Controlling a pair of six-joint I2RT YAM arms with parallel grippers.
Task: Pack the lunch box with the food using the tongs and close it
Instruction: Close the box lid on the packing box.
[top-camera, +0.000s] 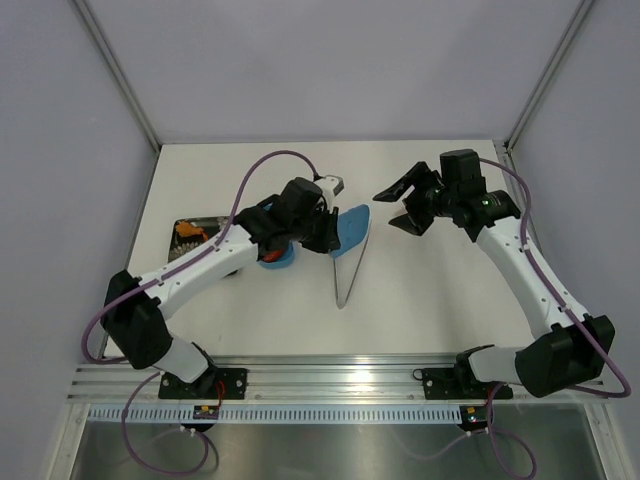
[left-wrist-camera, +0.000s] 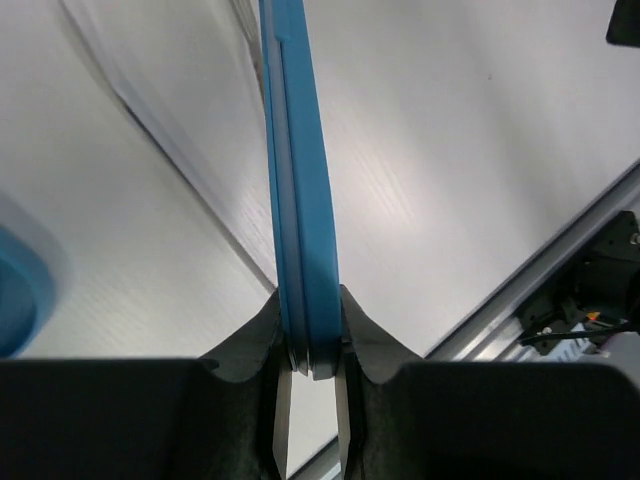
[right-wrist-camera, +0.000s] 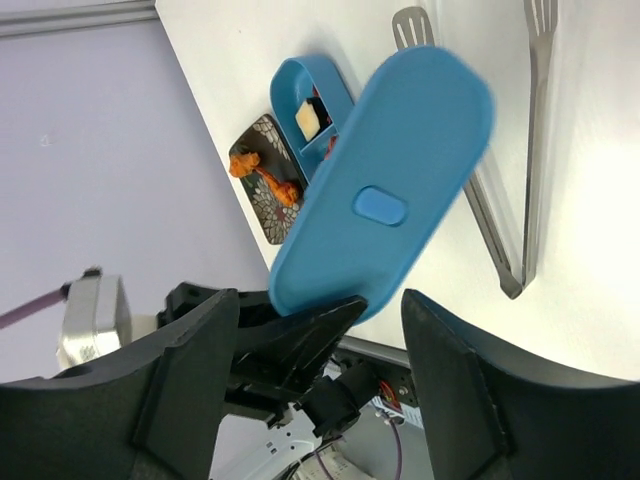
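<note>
My right gripper should grab the lid's loose end while my left gripper changes its grip, because the blue lid is held only by its other end in my left gripper.
My left gripper is shut on one end of the flat blue lid, holding it on edge above the table. In the left wrist view the lid runs edge-on between the fingers of the left gripper. My right gripper stands open just right of the lid, apart from it; the right wrist view shows the lid beyond its spread jaws. The lunch box lies open with a cream piece inside. Orange food is on the plate. The tongs lie on the table.
The dark patterned plate sits at the left, beside the lunch box, which my left arm partly covers. A metal rail runs along the table's near edge. Grey walls close the back and sides.
</note>
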